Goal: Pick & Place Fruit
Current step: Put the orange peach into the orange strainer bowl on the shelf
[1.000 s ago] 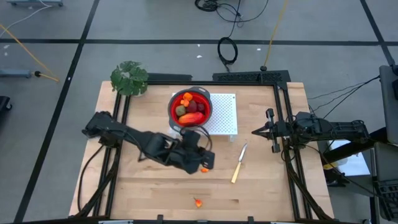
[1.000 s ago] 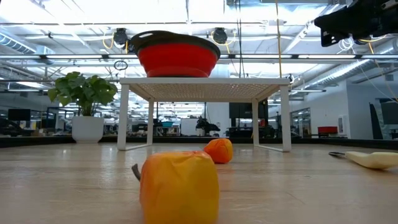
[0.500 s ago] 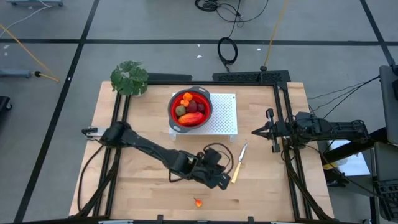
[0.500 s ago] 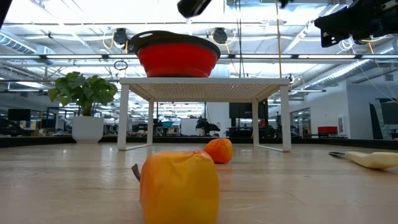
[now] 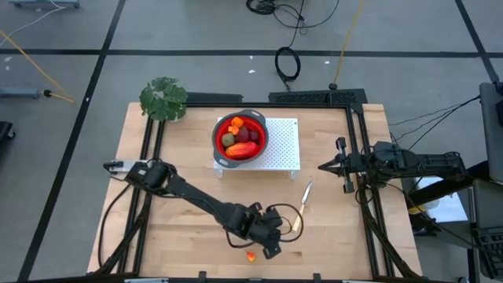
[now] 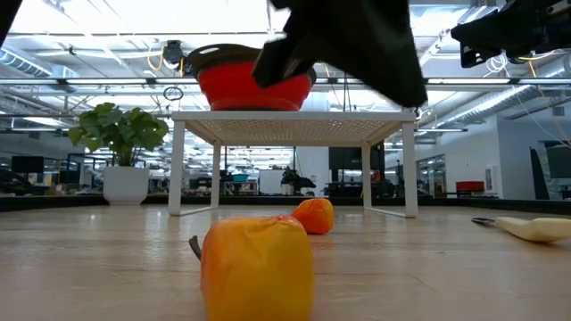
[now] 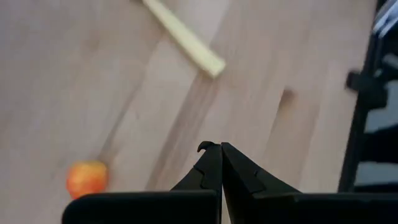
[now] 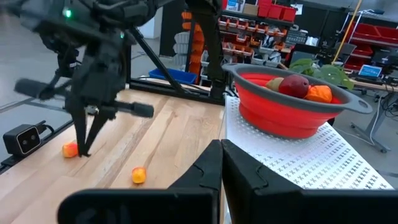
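Note:
The second orange fruit has empty wood [image 7: 227, 130] beside it, where my left gripper's shut fingers point, so next I open them and bring them back around that fruit [image 6: 316, 215].
A small orange fruit [image 5: 250, 255] lies on the wood near the table's front edge; the left wrist view shows the other fruit [image 7: 87, 178], farther back. My left gripper [image 5: 269, 251] is shut and slants down just to its right, above the wood, with nothing in it [image 7: 221, 149]. A second orange fruit [image 8: 138, 175] lies farther back on the table [image 6: 313, 216]. The red bowl [image 5: 240, 135] with several fruits stands on a white rack [image 5: 279, 149]. My right gripper [image 5: 322, 166] waits shut at the right side.
A pale-handled knife [image 5: 303, 200] lies right of my left arm, its handle [image 7: 186, 37] beyond the fingertips. A potted plant [image 5: 163, 98] stands at the far left corner. Black frame rails [image 5: 357, 157] run along the table's sides.
My left gripper has swung from beside the rack toward the table's near edge and a little right, sinking toward the wood and rolling about its own axis. It now stands by the front orange fruit. The fruits have not moved.

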`<state>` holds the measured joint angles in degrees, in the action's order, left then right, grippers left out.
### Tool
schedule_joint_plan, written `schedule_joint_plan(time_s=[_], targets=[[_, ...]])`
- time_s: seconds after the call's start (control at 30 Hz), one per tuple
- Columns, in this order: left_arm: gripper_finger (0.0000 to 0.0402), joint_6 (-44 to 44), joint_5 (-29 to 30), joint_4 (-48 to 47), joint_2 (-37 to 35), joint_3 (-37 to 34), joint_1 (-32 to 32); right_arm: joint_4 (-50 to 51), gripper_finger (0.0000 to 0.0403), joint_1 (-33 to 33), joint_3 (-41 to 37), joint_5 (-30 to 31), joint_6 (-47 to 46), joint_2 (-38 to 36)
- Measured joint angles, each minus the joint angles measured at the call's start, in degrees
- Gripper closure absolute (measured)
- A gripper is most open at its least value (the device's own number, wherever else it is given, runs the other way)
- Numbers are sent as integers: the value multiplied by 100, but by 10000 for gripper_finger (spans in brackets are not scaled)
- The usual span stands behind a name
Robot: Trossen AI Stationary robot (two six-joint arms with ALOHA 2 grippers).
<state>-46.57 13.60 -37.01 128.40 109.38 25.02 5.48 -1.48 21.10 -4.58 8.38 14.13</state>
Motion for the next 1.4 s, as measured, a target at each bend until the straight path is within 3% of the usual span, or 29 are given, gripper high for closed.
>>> schedule_joint_plan(time_s=[0.13, 0.4, 0.83, 0.97, 1.17, 1.4], targets=[[401, -92, -84, -449, 79, 0, -5, 2, 403, 1, 0, 2, 0, 0], [400, -155, 431, -1302, 76, 0, -21, 41, 403, 1, 0, 0, 0, 0], [388, 105, 448, -1340, 76, -55, -213, 41, 403, -1, 0, 2, 0, 0], [352, 144, 448, -1394, 76, -55, -264, 43, 403, 1, 0, 0, -1, 0], [269, 210, 475, -1415, 76, -55, -289, 43, 403, 1, 0, 1, -15, 0], [198, 852, 443, -1375, 168, -57, -247, 45, 403, 1, 0, 0, -17, 0]])
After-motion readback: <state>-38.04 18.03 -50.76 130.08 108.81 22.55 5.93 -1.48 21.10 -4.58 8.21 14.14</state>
